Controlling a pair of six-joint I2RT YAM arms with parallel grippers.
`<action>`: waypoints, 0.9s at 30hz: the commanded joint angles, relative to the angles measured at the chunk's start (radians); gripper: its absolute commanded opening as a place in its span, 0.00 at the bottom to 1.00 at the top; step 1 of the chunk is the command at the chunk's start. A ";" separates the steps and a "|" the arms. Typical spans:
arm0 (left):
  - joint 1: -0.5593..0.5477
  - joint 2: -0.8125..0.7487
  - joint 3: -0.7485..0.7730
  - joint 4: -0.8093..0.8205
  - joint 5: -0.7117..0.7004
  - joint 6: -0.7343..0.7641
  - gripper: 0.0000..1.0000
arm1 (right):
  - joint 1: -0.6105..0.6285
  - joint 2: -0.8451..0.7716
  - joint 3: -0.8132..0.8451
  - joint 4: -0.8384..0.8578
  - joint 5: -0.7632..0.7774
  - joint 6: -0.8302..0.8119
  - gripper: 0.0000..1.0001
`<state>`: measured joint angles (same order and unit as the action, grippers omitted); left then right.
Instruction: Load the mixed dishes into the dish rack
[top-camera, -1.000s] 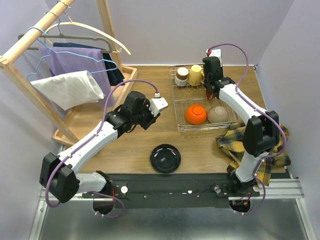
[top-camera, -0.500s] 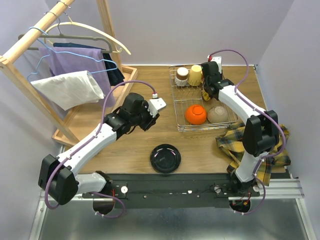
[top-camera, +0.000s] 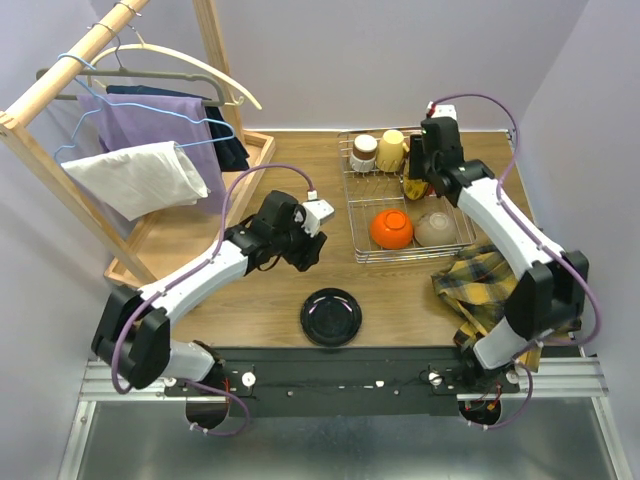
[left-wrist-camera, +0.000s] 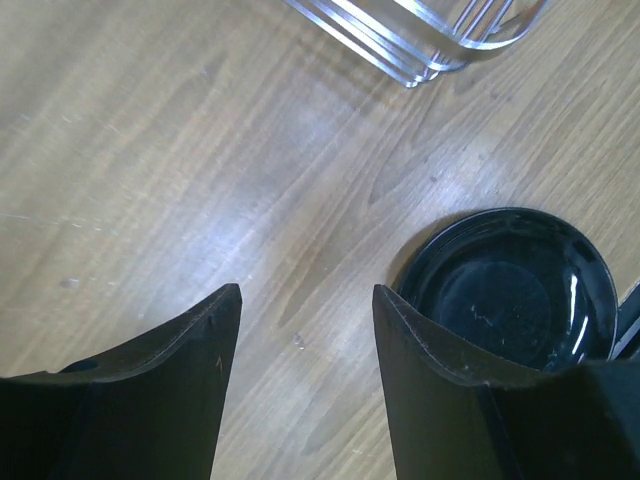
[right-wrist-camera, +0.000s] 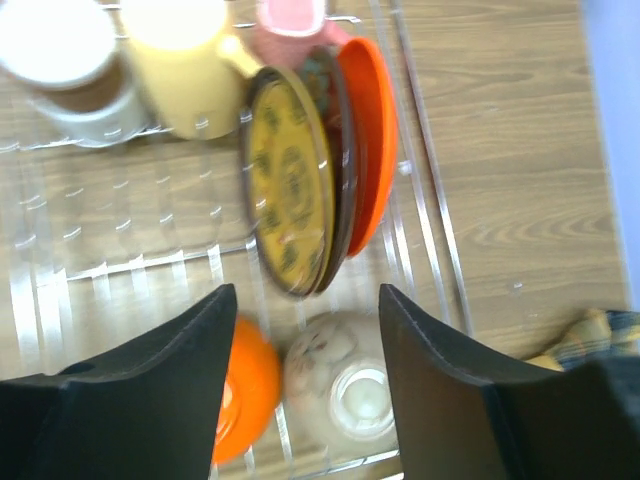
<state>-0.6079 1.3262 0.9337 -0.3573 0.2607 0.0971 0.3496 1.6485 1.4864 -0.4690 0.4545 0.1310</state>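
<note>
Next, my left gripper lifts the black plate by the plate's rim and hands it over, since it lies flat, far from my right gripper at the rack.
The silver wire dish rack holds an upside-down orange bowl, a beige bowl, a brown-and-white cup and a yellow mug. In the right wrist view a yellow patterned plate, a dark plate and an orange plate stand on edge together, with a pink mug behind them. My right gripper hovers open and empty over these plates. A black bowl sits upright on the table in front of the rack. My left gripper is open above bare wood just left of the black bowl.
A wooden clothes rack with hangers and garments stands at the back left, its tray on the table. A yellow plaid cloth lies at the right, just in front of the rack. The rack's near corner shows in the left wrist view.
My right gripper has gone from shut to open and drawn up and back from the standing plates. My left gripper has opened wider and tipped down toward the black bowl.
</note>
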 joint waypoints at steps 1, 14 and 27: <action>0.007 0.073 -0.004 0.015 0.043 -0.050 0.64 | -0.001 -0.162 -0.154 -0.060 -0.183 0.044 0.68; 0.007 0.085 -0.096 -0.072 0.166 0.063 0.64 | -0.001 -0.604 -0.669 0.109 -1.036 0.007 0.80; 0.005 0.258 -0.047 -0.132 0.238 0.095 0.62 | 0.003 -0.516 -0.923 0.260 -1.220 0.148 0.85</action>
<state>-0.6041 1.4567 0.8139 -0.4103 0.4004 0.1406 0.3489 1.1244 0.5877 -0.3008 -0.6743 0.2214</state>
